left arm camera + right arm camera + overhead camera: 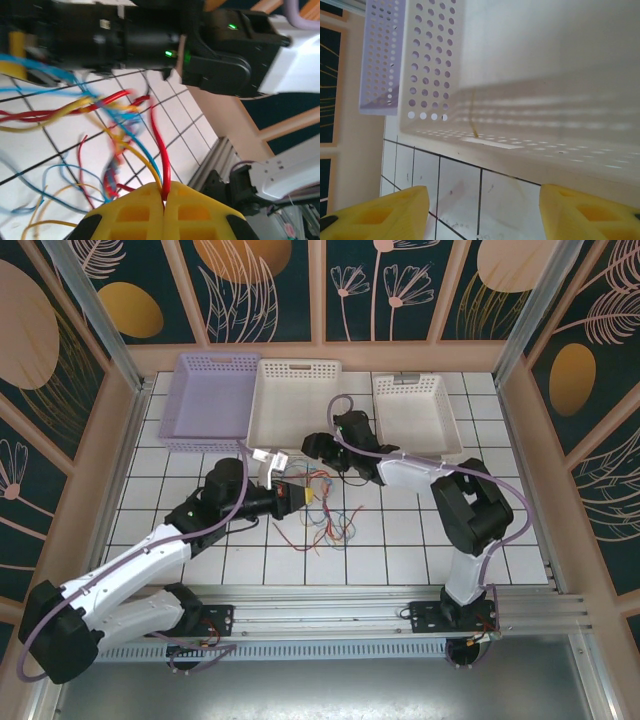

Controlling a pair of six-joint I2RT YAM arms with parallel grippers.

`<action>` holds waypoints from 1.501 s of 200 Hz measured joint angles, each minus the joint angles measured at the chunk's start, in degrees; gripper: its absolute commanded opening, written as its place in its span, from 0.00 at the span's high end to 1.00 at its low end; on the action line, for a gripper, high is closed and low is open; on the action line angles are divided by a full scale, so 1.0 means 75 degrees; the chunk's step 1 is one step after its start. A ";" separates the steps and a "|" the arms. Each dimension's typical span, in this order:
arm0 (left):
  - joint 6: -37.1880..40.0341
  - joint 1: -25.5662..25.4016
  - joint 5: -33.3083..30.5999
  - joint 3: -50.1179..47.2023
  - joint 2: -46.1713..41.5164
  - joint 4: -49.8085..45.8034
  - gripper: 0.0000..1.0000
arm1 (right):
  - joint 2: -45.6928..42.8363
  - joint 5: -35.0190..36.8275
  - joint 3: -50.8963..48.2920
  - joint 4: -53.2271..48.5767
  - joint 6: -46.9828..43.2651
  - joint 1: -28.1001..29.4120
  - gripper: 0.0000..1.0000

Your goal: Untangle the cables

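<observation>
I should keep moving my right gripper, fingers open, to the hanging tangle (pixel 326 508) and close around it, while my left gripper holds the red, blue and yellow cables (pixel 159 164).
The cables (pixel 325 512) lie as a loose tangle of red, blue and yellow-orange wires on the white tiles at mid-table. My left gripper (pixel 306 494) sits at the tangle's left edge. In the left wrist view it (pixel 165 194) is shut on a red cable (pixel 159 145), with a yellow cable (pixel 136 152) and a blue cable (pixel 146 150) running into the same pinch. The strands curve away slack toward the rest of the tangle (pixel 100 107). My right gripper (pixel 318 447) hovers just beyond the tangle, near the white basket. Its yellow fingers (pixel 380 210) stand open over bare tile, nothing between them (pixel 482 210).
Three perforated baskets line the back: lilac (pixel 210 400), white (pixel 296 400) and a smaller white one (pixel 415 415). The white basket's wall (pixel 530 75) is close in front of the right gripper, lilac basket (pixel 380 60) beside it. The right arm's black wrist (pixel 150 35) hangs above the cables.
</observation>
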 measured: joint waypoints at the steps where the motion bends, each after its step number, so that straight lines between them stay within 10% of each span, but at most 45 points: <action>1: 0.0000 -0.0015 0.0006 0.0006 0.0009 0.0006 1.00 | 0.0015 0.0003 0.0015 -0.0003 0.0000 0.0000 0.40; 130: 0.1052 -0.0892 -0.1288 0.1851 0.0233 -0.1163 1.00 | -0.0259 0.0087 0.0122 -0.0530 -0.0283 -0.0758 0.41; 233: 0.2352 -0.0892 -0.3395 0.3287 0.0533 -0.2480 1.00 | -0.5572 0.1017 -0.1842 -0.1445 -0.1186 -0.0772 0.41; 300: 0.2547 -0.0720 -0.3984 0.3255 0.0685 -0.2506 1.00 | -0.7117 -0.0425 -0.3611 -0.1469 -0.1734 0.0032 0.46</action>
